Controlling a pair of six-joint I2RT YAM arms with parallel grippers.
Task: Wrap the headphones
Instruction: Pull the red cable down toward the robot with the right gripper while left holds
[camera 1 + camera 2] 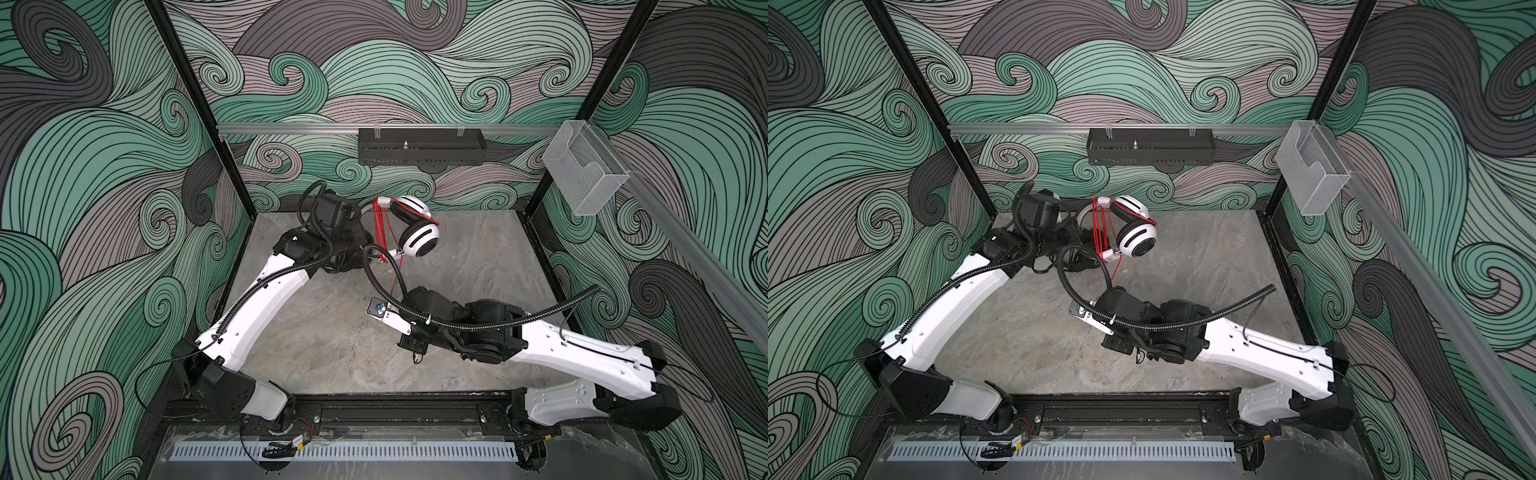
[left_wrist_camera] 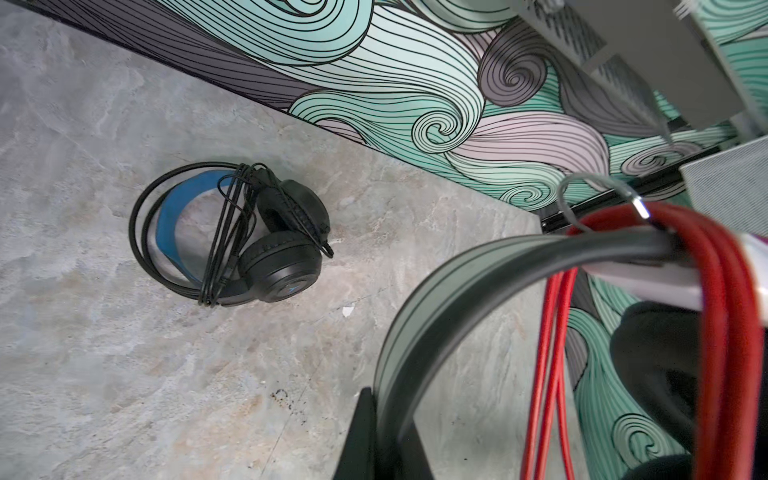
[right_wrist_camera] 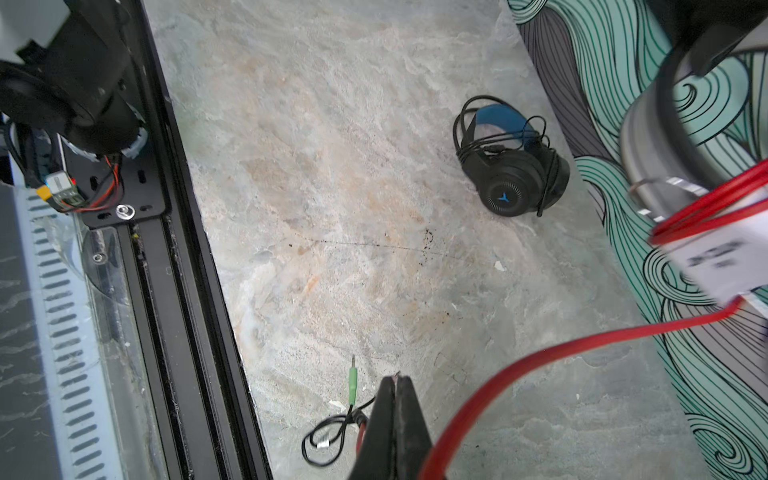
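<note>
The ear cups are at the back and the red cable's loose end [image 3: 353,388] is in front, so my left gripper needs to swing the headphones forward [image 1: 356,316] to loop the cable.
The white-and-black headphones [image 1: 419,239] [image 1: 1138,241] hang in the air at the back middle, in both top views. Their thin red cable [image 1: 382,232] [image 2: 723,332] is looped several times across the headband. My left gripper [image 2: 386,432] is shut on the headband [image 2: 449,299]. My right gripper [image 3: 397,384] is shut on the free end of the red cable [image 3: 582,349], close to its green plug [image 3: 352,382]. The black-and-blue headphones [image 2: 257,245] [image 3: 511,166] lie on the stone table near the back wall, with their black cable wound round them.
A black perforated tray [image 1: 419,145] hangs on the rear rail. A silver mesh bin [image 1: 586,170] is fixed to the right rail. The black front rail [image 1: 395,409] carries both arm bases. A small white scrap [image 2: 348,309] lies on the table [image 1: 478,266].
</note>
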